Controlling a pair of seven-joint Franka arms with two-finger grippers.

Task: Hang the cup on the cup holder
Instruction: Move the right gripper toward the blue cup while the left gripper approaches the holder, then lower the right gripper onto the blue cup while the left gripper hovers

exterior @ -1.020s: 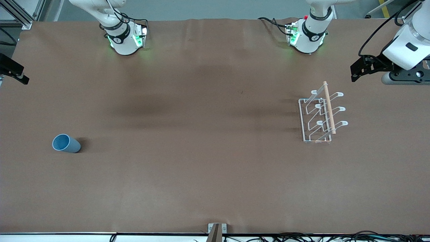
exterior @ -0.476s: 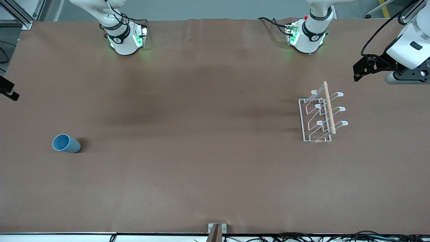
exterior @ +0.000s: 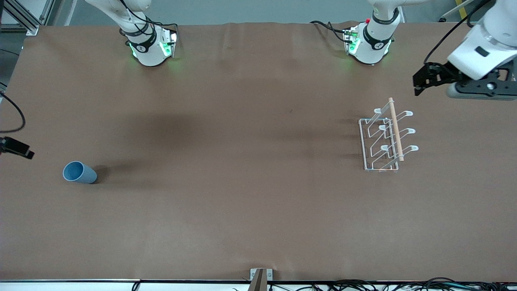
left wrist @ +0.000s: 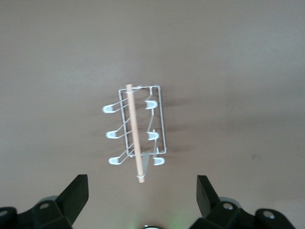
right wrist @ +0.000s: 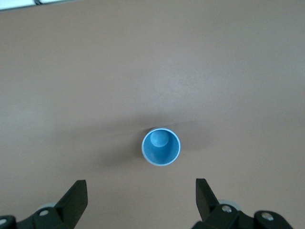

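My right gripper should keep moving in until its open fingers are on both sides of the cup's rim (right wrist: 179, 147) and then close, because the light-blue cup's opening (exterior: 73, 171) faces up toward those fingers.
The light-blue cup (exterior: 79, 172) (right wrist: 161, 146) stands upright on the brown table near the right arm's end, its round mouth facing up. My right gripper (exterior: 17, 148) (right wrist: 140, 193) hovers open over the table's edge beside the cup, with nothing between its fingers. The white wire cup holder (exterior: 386, 139) (left wrist: 135, 138) with its wooden rod stands near the left arm's end. My left gripper (exterior: 418, 85) (left wrist: 142, 191) hangs open and empty above the table, next to the holder's rod end.
Both arm bases (exterior: 151, 46) (exterior: 369, 44) stand at the table's back edge. A small metal bracket (exterior: 260, 277) and cables lie along the front edge. Bare brown table cover (exterior: 242, 161) stretches between cup and holder.
The right gripper has travelled along the table's end toward the cup. The left gripper has shifted slightly toward the cup holder. Cup and holder have not moved.
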